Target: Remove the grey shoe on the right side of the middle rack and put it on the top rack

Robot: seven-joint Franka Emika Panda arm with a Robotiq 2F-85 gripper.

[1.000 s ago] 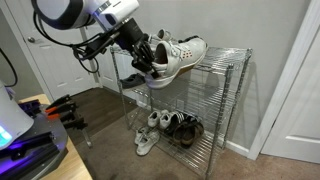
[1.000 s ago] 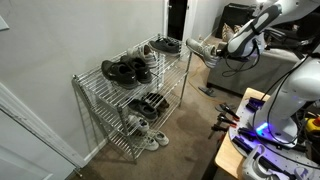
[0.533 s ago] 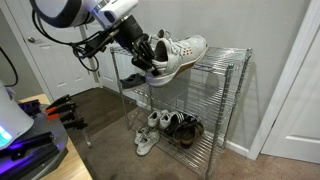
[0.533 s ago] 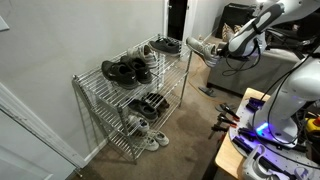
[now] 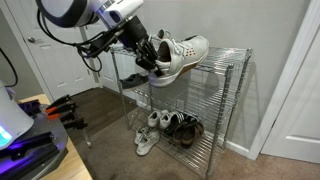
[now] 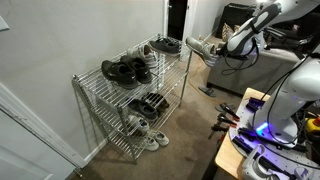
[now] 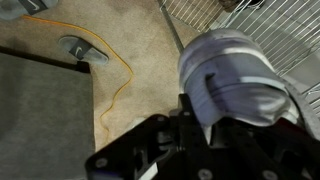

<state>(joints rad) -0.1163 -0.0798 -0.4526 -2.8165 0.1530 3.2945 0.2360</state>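
Note:
The robot's gripper should first lift the shoe clear and then carry it over the top rack (image 6: 176,58), because the grey shoe's sole (image 5: 181,71) hangs low next to the front edge of the top rack.
My gripper (image 5: 150,60) is shut on the grey shoe (image 5: 182,55), a pale low-top sneaker with white laces, and holds it in the air at the height of the top rack (image 5: 215,60), at its near end. In an exterior view the shoe (image 6: 201,48) hangs just off the end of the top rack (image 6: 150,62), with my gripper (image 6: 222,46) behind it. In the wrist view the shoe (image 7: 235,85) fills the middle, gripped at its heel end by my gripper (image 7: 200,125). The middle rack (image 5: 205,100) lies below.
Dark shoes (image 6: 125,70) and a pale sneaker (image 6: 165,45) sit on the top rack. Several shoes (image 5: 165,128) stand on the lowest tier. A yellow cable (image 7: 110,60) lies on the carpet. A white door (image 5: 295,90) stands beside the shelving.
The gripper and shoe have shifted very slightly upward and toward the rack; otherwise nothing has moved.

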